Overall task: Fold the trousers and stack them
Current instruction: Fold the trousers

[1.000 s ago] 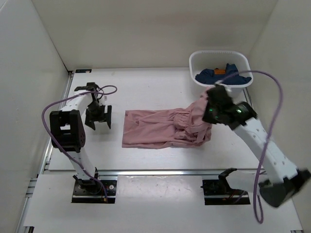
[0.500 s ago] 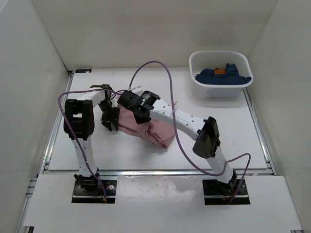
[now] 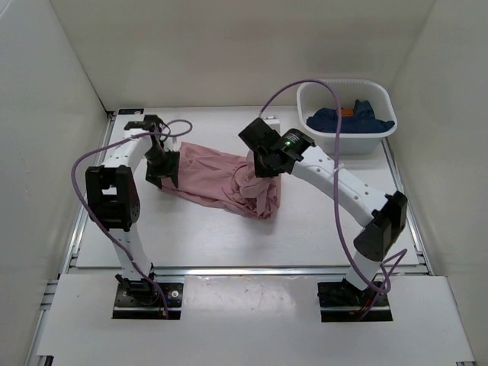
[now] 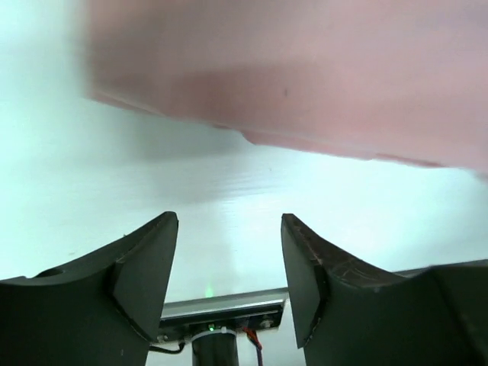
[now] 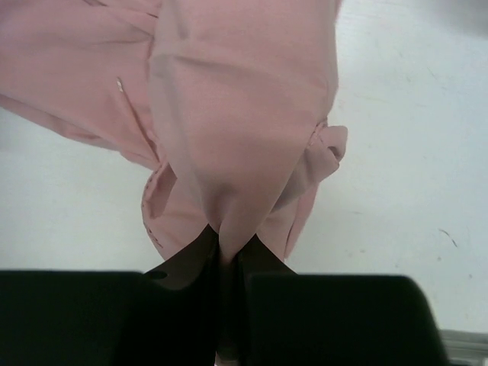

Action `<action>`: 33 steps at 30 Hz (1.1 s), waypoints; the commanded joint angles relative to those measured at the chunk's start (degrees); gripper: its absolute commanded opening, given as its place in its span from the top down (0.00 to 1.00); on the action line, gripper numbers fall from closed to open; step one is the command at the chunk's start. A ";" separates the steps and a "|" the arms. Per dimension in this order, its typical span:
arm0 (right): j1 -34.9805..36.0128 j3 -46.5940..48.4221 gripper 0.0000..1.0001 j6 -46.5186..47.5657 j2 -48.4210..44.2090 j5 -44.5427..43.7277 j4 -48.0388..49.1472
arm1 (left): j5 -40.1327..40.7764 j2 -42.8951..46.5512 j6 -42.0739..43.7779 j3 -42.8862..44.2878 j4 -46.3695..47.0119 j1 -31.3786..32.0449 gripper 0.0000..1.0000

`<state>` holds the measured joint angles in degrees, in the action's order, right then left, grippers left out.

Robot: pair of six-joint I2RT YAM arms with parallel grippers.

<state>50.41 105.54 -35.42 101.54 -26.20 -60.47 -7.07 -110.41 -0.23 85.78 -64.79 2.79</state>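
The trousers (image 3: 261, 203) lie crumpled below my right gripper; I should raise their fold high, then swing it toward the trousers' end (image 3: 188, 177) by my left gripper to fold them over.
The dusty-pink trousers (image 3: 217, 179) lie bunched in a slanted band across the middle of the table. My right gripper (image 3: 263, 164) is shut on a fold of them and holds it raised; in the right wrist view the fabric (image 5: 236, 114) hangs from the closed jaws (image 5: 227, 244), with more crumpled cloth on the table below. My left gripper (image 3: 165, 174) sits at the trousers' left end. In the left wrist view it is open and empty (image 4: 229, 252), with the blurred pink fabric (image 4: 305, 76) just beyond its fingertips.
A white basket (image 3: 347, 88) stands at the back right and holds a dark navy garment (image 3: 351, 120) with an orange tag. White walls enclose the table on the left, back and right. Purple cables loop over both arms.
The trousers' right end was already bunched and held up by my right gripper, which carried it leftward, then back to the middle. My left gripper moved up to their left end.
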 commanded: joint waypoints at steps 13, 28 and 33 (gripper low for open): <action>-10.85 -7.63 1.00 0.79 -12.14 -0.87 -4.92 | 7.34 -15.45 0.23 17.59 5.29 -2.44 0.14; -13.08 25.63 1.00 10.46 2.36 5.44 -17.48 | -12.43 -6.41 0.23 1.06 6.52 6.61 0.86; -2.88 30.55 1.00 7.31 15.18 14.24 -10.23 | -15.42 -4.46 0.23 0.53 6.00 7.32 0.86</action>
<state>42.48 139.76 -27.73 110.83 -18.98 -72.77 -18.39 -119.98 -0.32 86.59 -59.20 11.07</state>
